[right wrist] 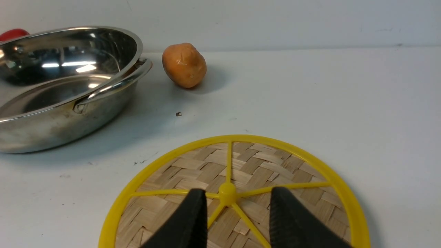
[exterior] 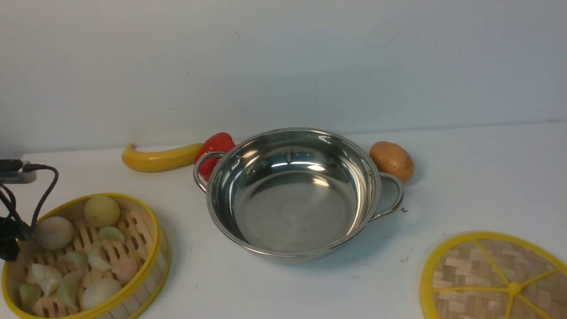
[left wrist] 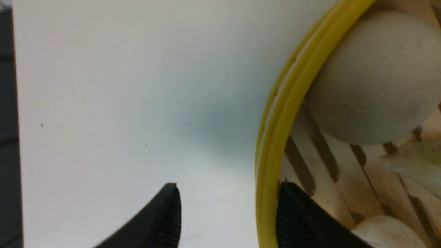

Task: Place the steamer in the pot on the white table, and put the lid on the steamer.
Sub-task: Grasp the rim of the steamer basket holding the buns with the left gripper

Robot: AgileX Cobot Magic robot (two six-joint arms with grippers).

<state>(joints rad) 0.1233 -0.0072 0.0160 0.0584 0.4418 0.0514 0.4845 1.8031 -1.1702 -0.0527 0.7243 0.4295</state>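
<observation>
My gripper will lower the steamer (exterior: 86,256), which will sink down inside with a gap around it, because the pot's opening (exterior: 293,191) looks wider than the round steamer.
The steamer (exterior: 150,266), holding pale buns and dumplings, sits on the white table (exterior: 465,177) at the near left. My left gripper (left wrist: 229,186) is open astride its yellow rim (left wrist: 272,144): one finger (left wrist: 296,217) is inside the basket, the other (left wrist: 165,217) outside over the table. The empty pot (exterior: 292,208) stands in the middle. At the near right the lid (exterior: 496,277) lies flat. My right gripper (right wrist: 237,191) hangs open on the near side of the lid (right wrist: 310,162), not yet over it.
Behind the pot lie a yellow banana (exterior: 159,158), a red pepper (exterior: 215,148) and a brown potato (exterior: 392,160), close to the pot's handles. Black cables (exterior: 42,195) and a small device (exterior: 15,173) crowd the far left edge. A white wall closes the back.
</observation>
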